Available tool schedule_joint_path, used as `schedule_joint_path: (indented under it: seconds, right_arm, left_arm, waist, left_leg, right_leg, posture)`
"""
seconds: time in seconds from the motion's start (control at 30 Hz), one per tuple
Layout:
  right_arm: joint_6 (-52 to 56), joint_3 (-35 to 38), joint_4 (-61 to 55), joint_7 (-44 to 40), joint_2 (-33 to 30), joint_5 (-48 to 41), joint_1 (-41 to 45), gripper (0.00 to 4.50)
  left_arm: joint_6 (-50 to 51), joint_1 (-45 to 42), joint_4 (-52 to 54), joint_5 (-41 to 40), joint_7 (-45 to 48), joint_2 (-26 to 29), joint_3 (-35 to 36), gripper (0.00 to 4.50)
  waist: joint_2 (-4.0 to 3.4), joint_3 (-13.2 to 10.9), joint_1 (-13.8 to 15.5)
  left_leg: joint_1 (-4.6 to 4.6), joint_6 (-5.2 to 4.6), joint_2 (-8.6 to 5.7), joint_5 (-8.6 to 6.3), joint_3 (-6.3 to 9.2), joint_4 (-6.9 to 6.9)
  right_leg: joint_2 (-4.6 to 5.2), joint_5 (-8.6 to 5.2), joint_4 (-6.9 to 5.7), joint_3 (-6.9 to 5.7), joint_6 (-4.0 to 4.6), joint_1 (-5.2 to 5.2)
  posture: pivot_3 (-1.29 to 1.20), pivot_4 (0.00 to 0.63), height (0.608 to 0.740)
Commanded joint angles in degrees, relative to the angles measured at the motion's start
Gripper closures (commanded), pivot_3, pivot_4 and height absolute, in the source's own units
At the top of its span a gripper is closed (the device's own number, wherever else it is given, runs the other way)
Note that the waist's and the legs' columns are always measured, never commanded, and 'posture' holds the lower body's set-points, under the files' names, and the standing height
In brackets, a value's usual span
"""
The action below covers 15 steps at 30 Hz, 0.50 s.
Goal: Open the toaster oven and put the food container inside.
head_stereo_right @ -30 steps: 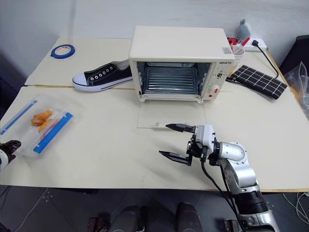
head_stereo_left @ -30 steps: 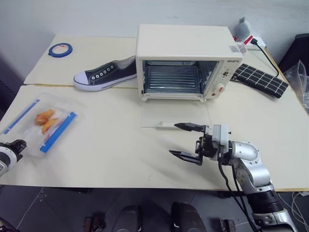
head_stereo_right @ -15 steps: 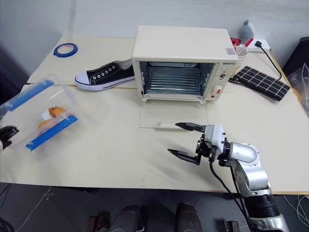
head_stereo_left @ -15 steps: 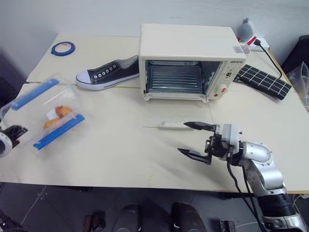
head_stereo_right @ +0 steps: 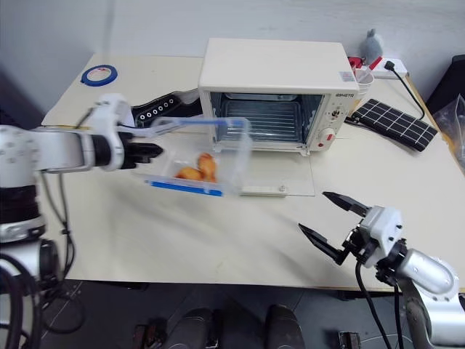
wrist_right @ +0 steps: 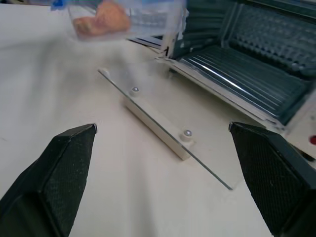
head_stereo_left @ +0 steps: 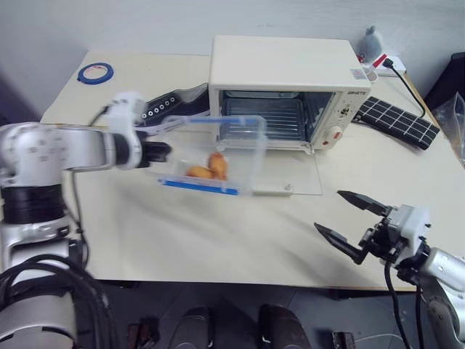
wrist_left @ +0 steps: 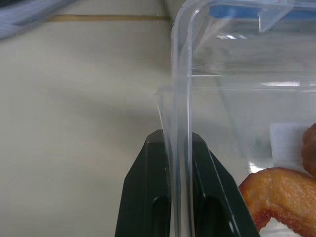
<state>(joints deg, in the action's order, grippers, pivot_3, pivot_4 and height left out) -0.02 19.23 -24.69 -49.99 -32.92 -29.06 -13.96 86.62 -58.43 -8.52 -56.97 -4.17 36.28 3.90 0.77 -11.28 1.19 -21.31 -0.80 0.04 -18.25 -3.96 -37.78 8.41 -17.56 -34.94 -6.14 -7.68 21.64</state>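
The food container's long side point(head_stereo_left: 200, 187) faces the oven's opening and the lowered glass door point(head_stereo_left: 296, 171) is free, so my left gripper should keep carrying the container until it rests there.
The cream toaster oven point(head_stereo_left: 283, 69) stands at the back of the table with its glass door point(head_stereo_left: 294, 178) dropped flat and the wire rack point(wrist_right: 256, 64) showing. The clear food container point(head_stereo_left: 212, 154), with blue clips and orange-brown food point(wrist_left: 276, 192) inside, hangs tilted above the table just left of the open door. My left gripper point(head_stereo_left: 164, 151) is shut on the container's left rim point(wrist_left: 180, 148), one black finger point(wrist_left: 148, 197) on each side of the wall. My right gripper point(head_stereo_left: 350, 218) stands open and holds nothing, near the table's front right, in front of the door's cream handle point(wrist_right: 158, 131).
A dark sneaker point(head_stereo_left: 171, 105) lies behind my left arm, left of the oven. A blue tape roll point(head_stereo_left: 96, 72) sits at the back left. A black cloth with a white grid pattern point(head_stereo_left: 396, 120) and a power strip point(head_stereo_left: 381, 62) lie right of the oven.
My left arm has swung the container up off the table's left side and rightward to the front of the oven. My right gripper drew back to the right, still open.
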Motion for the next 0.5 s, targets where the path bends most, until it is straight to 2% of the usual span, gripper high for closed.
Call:
schedule_joint_path:
  seconds: [0.03, 0.13, 0.5]
  right_arm:
    - [-1.22, 2.13, -5.23, 3.54, 1.83, 0.51, -3.34, 0.00]
    - [-1.81, 1.86, -7.67, 5.98, 3.75, 1.33, -5.71, 0.00]
    - [-2.17, -1.63, -10.90, 10.64, 6.68, 4.01, -6.80, 0.00]
  left_arm:
    - [-1.52, -3.55, -2.42, 5.18, 2.19, -3.79, -0.89, 4.47]
    - [-3.96, -5.22, -4.88, 9.83, 2.10, -8.62, -1.52, 4.47]
    - [-12.51, -9.85, -15.87, 22.94, 4.71, -18.81, -1.77, 4.47]
  waist:
    - [0.00, -0.01, -0.18]
    - [0.01, -0.01, -0.14]
    - [0.02, -0.02, 0.59]
  left_leg:
    - [0.00, 0.00, 0.00, 0.00, -0.01, 0.00]
    - [0.00, 0.00, 0.02, 0.01, -0.03, -0.10]
    - [-0.03, -0.02, -0.03, 0.01, 0.03, -0.21]
  right_leg:
    - [-0.01, 0.00, -0.02, 0.01, 0.00, 0.00]
    - [-0.02, 0.00, -0.06, 0.04, 0.00, 0.01]
    - [0.04, 0.00, -0.08, -0.01, 0.00, -0.04]
  posture:
    - [0.00, 0.150, 0.740]
    - [0.00, 0.150, 0.740]
    - [0.00, 0.150, 0.740]
